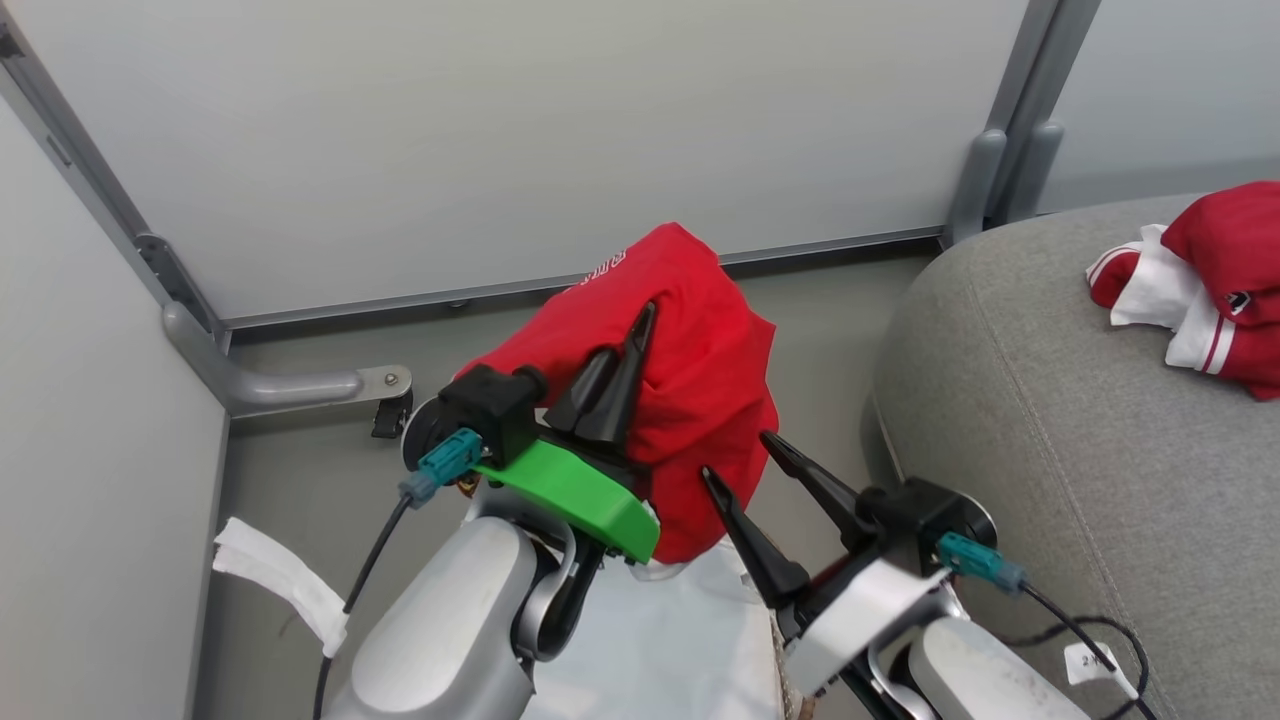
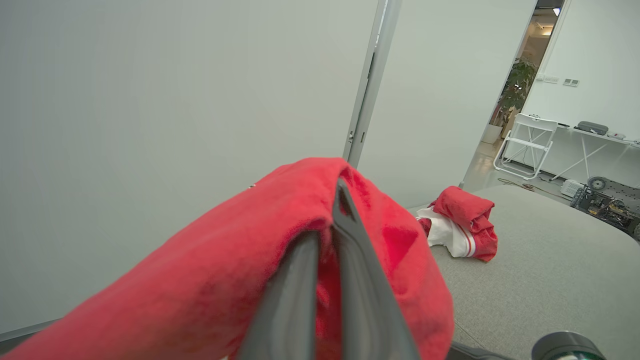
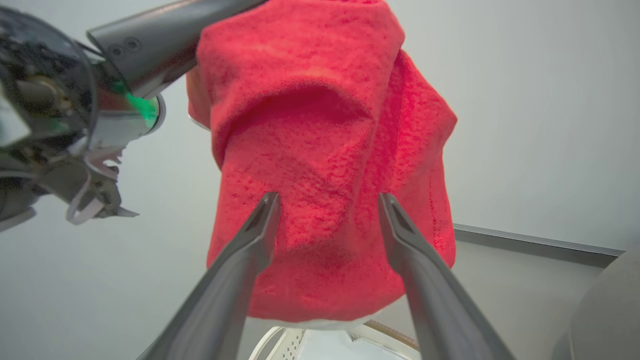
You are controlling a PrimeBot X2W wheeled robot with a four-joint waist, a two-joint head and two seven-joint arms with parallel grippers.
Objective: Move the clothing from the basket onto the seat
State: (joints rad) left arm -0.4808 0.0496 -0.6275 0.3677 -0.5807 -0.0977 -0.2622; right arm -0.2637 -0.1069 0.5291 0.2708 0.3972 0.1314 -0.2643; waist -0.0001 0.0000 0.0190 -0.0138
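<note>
My gripper will carry the red T-shirt (image 1: 705,384) to the seat, and I expect the basket to be empty then, because flat white lining (image 1: 672,642) shows under the T-shirt.
A bright red T-shirt (image 1: 700,360) with white lettering hangs bunched in the air, my left gripper (image 1: 628,330) shut on its upper fold. In the left wrist view the closed gripper (image 2: 327,215) pinches the red cloth (image 2: 225,270). My right gripper (image 1: 735,452) stands open just below and right of the shirt. In the right wrist view its spread fingers (image 3: 328,196) frame the hanging garment (image 3: 310,125) without gripping it. The basket (image 1: 785,640), white-lined, sits under the shirt. A red garment with white stripes (image 1: 1210,290) lies on the grey seat (image 1: 1020,400).
Pale partition walls with grey metal posts (image 1: 1010,130) close the corner behind the basket. A bracket foot with a caster (image 1: 385,405) sits on the floor at left. A white tape tag hangs on my left gripper's cable at lower left. A cable (image 1: 1090,630) trails over the seat.
</note>
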